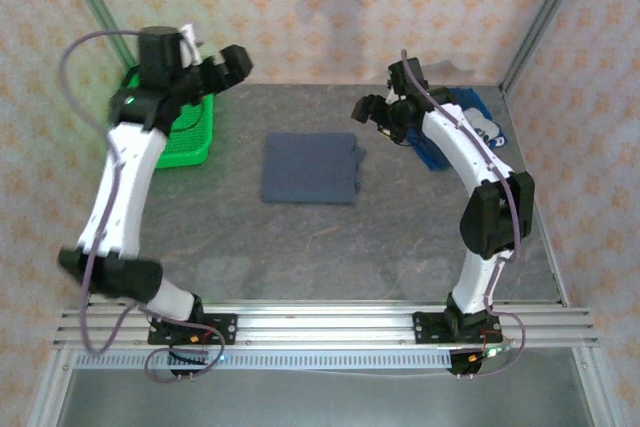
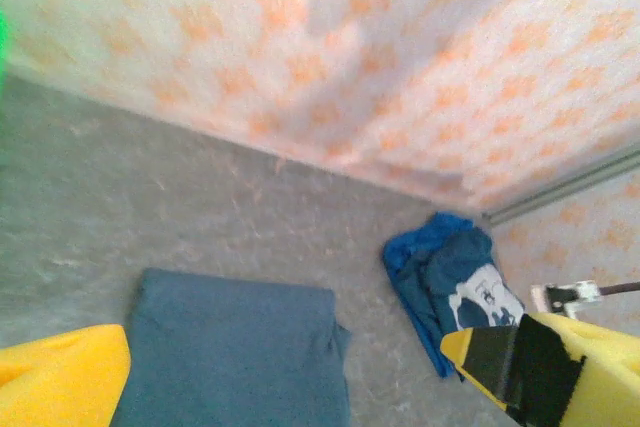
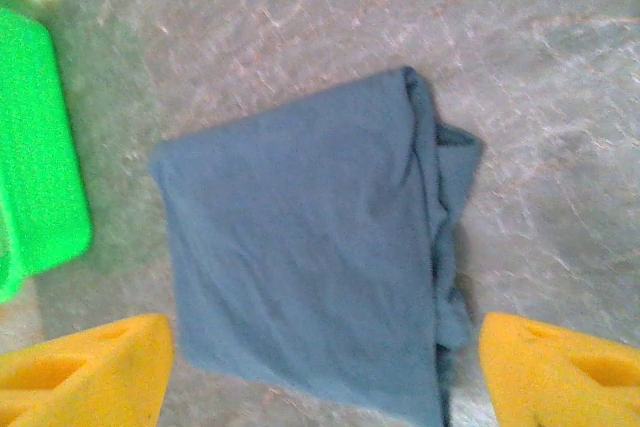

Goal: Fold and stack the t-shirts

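My right gripper is about to lift the slate-blue t-shirt (image 1: 310, 168), which should sag from it yet stay folded: its layers lie tucked together at the t-shirt's side edge (image 1: 358, 168).
The slate-blue t-shirt (image 1: 310, 169) lies folded into a rectangle in the middle of the table, also seen in the left wrist view (image 2: 235, 352) and the right wrist view (image 3: 310, 267). The royal blue t-shirt with a white print (image 1: 478, 125) lies bunched at the back right, partly behind the right arm, and shows in the left wrist view (image 2: 455, 282). My left gripper (image 1: 222, 69) hangs open and empty, high over the back left by the basket. My right gripper (image 1: 372, 117) is open and empty above the table, just right of the slate-blue shirt, its yellow fingers (image 3: 85, 372) spread wide.
A green mesh basket (image 1: 185, 132) stands at the back left, under the left arm, its edge also in the right wrist view (image 3: 35, 157). Patterned walls close the back and sides. Bare grey table (image 1: 330, 247) lies in front of the folded shirt.
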Motion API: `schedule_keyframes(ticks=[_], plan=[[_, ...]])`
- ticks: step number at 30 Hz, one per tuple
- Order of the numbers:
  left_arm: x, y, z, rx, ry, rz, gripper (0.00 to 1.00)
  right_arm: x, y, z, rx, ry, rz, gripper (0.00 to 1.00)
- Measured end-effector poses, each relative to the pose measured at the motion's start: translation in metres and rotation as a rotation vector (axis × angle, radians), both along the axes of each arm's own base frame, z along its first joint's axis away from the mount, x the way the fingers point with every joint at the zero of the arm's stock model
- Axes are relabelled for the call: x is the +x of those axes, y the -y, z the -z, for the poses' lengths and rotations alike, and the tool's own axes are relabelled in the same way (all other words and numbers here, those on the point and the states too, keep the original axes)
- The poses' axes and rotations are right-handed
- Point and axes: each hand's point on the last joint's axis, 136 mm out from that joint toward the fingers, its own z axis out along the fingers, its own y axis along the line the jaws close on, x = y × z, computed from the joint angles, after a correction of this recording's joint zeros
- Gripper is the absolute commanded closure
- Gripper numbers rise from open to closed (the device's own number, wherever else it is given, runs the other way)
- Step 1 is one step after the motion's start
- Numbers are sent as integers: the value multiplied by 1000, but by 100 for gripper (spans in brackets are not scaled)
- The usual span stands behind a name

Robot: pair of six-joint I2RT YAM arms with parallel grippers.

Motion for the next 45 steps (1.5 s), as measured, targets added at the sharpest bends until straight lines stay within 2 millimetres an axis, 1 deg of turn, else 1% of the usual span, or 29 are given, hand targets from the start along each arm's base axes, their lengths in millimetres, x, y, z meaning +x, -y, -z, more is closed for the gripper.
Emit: schedule_keyframes(ticks=[2, 3, 5, 6, 8, 10, 12, 13, 14, 16, 19, 21, 23, 27, 30, 34, 35, 37, 39, 42, 45], plan=[[-25, -9, -6, 26, 32, -27, 0, -7, -2, 14, -32, -32, -25, 18], [-35, -12, -3, 40, 33, -36, 0, -10, -4, 25, -45, -57, -37, 18], [-43, -16, 17, 55, -5, -50, 0, -13, -8, 47, -64, -105, -54, 18], [-45, -17, 31, 62, -35, -54, 0, -13, -11, 61, -75, -134, -61, 18], [-45, -19, 62, 76, -108, -61, 0, -13, -15, 86, -90, -182, -70, 18], [-49, -22, 100, 94, -205, -71, 0, -13, -18, 112, -107, -234, -75, 19], [-56, -26, 124, 103, -268, -80, 0, -13, -19, 134, -123, -275, -77, 19], [-60, -29, 131, 109, -287, -90, 0, -13, -20, 143, -128, -291, -78, 19], [-64, -30, 134, 112, -293, -94, 0, -12, -21, 150, -132, -303, -79, 19], [-73, -34, 135, 118, -287, -108, 0, -9, -24, 160, -134, -317, -80, 19], [-84, -38, 127, 127, -256, -129, 0, 0, -35, 164, -124, -307, -88, 20], [-90, -40, 124, 129, -240, -134, 0, 7, -46, 163, -117, -292, -98, 21], [-96, -40, 125, 130, -237, -136, 0, 15, -58, 161, -110, -272, -113, 23], [-103, -44, 138, 145, -259, -153, 0, 28, -81, 164, -115, -259, -140, 30], [-107, -46, 149, 155, -282, -160, 0, 30, -85, 166, -138, -269, -147, 32], [-112, -49, 155, 163, -292, -169, 0, 27, -78, 169, -174, -289, -137, 38], [-113, -49, 155, 164, -292, -170, 0, 26, -76, 169, -183, -293, -134, 42], [-115, -49, 156, 164, -290, -172, 0, 26, -74, 171, -198, -296, -131, 52], [-118, -49, 160, 164, -296, -172, 0, 26, -71, 174, -224, -303, -123, 67], [-120, -49, 166, 164, -309, -170, 0, 25, -65, 176, -249, -316, -101, 83], [-120, -48, 169, 156, -317, -168, 0, 34, -71, 172, -246, -282, -102, 96]])
